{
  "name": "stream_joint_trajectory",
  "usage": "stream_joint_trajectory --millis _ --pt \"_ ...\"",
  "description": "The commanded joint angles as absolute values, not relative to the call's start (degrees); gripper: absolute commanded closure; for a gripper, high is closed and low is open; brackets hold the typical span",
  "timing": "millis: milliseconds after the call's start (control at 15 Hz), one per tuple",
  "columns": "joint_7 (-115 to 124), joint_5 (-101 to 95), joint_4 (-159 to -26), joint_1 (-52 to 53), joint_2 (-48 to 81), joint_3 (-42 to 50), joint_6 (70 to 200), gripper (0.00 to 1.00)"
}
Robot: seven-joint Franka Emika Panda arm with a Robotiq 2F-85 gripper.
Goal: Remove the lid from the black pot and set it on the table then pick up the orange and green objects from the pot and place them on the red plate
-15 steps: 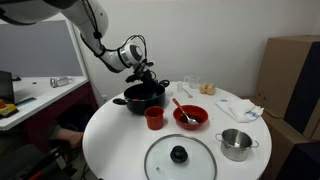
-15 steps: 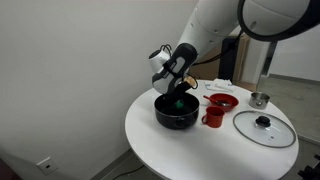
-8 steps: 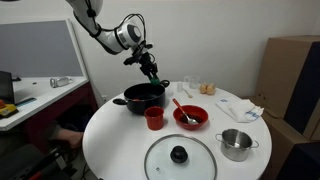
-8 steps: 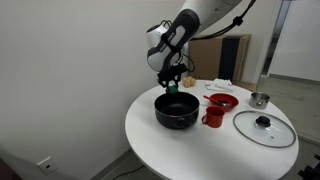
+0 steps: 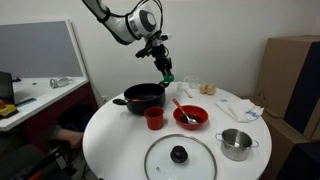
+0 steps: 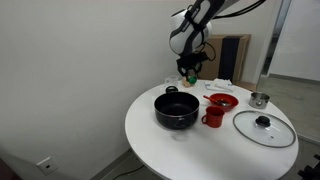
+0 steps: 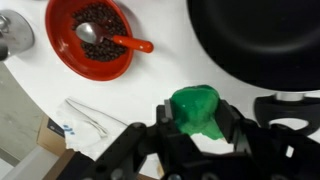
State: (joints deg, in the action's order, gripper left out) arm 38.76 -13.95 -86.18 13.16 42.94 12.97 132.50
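The green object is clear of the black pot's rim, so my gripper keeps going to the open red bowl and lets go low next to the spoon.
My gripper is shut on the bright green object and holds it high in the air above the white table, between the black pot and the red bowl. In both exterior views the green piece shows at the fingertips. The pot stands open. The glass lid lies flat on the table at the front. The red bowl holds dark contents and a spoon. The spoon's handle is orange.
A small red cup stands between pot and bowl. A small steel pot sits near the lid. White cloths and small items lie at the table's far side. A cluttered desk and cardboard boxes flank the table.
My gripper has risen out of the black pot with the green object and moved sideways towards the red bowl, climbing well above the table.
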Motion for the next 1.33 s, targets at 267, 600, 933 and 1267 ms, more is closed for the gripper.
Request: stream_joint_trajectory --millis 267,600,933,1267 --pt "48.8 -14.1 -102.5 7.7 36.6 16.3 140.4 0.8" --pt "51.5 -13.8 -102.9 6.1 41.9 18.1 142.9 0.8" --pt "51.7 -13.5 -101.1 5.7 46.9 18.2 142.4 0.8" --pt "50.6 -13.3 -99.7 5.8 49.6 18.1 142.8 0.07"
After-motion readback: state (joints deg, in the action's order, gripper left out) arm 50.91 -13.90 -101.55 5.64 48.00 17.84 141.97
